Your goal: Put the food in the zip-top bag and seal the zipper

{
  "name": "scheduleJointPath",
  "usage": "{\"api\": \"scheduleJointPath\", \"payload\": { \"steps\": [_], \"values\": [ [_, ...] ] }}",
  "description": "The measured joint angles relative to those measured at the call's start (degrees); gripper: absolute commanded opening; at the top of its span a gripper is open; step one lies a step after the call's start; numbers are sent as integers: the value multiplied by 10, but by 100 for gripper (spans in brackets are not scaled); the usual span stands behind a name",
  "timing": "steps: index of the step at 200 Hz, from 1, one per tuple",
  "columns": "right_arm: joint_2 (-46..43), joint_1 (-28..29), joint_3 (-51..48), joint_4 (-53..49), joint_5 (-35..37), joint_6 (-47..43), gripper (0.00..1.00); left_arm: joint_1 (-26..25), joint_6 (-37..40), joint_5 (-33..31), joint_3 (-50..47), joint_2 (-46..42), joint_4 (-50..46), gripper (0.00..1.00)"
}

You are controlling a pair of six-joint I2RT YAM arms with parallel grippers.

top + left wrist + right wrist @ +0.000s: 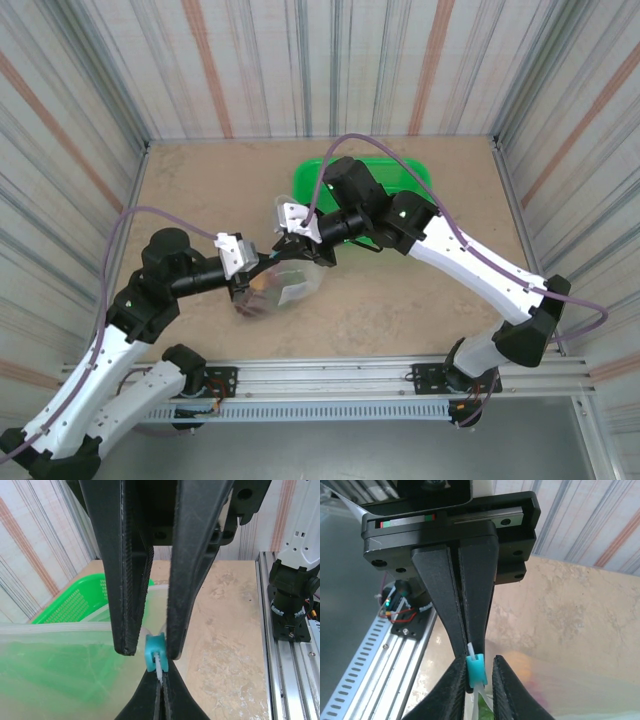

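Observation:
The teal slider is next to my left gripper at the zipper strip's tip (158, 667). Next, my right gripper closes on the slider (156, 652) and pulls it along the zipper strip.
The clear zip-top bag (290, 292) lies mid-table with toy food (262, 287) inside; orange, pink and green blurs (547, 680) show through its film. The zipper strip (55, 628) runs left along the bag's mouth and carries a teal slider (155, 652) at its end. My left gripper (468, 647) is shut on the white tip of the strip, just beyond the slider. My right gripper (151, 652) straddles the slider (475, 669). Its jaws stand slightly apart; one finger touches the slider and a small gap remains at the other. Both grippers meet above the bag's corner (278, 252).
The green mesh basket (400, 175) stands behind the bag at the back, under the right arm, and looks green through the film (70, 605). Aluminium rails (330, 375) run along the near edge. Striped walls enclose the table.

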Motion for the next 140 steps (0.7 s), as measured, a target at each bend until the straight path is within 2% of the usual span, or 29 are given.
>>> {"api": "scheduleJointPath", "payload": {
  "steps": [25,81,140],
  "values": [
    [0,0,0,-3,-6,0,0,1,0,-7,-1,-3,0,0],
    [0,0,2,3,-6,0,0,1,-1,-22,3,-7,-5,0],
    [-1,14,40,14,24,0,0,1,4,-46,54,-8,-28,0]
  ]
}}
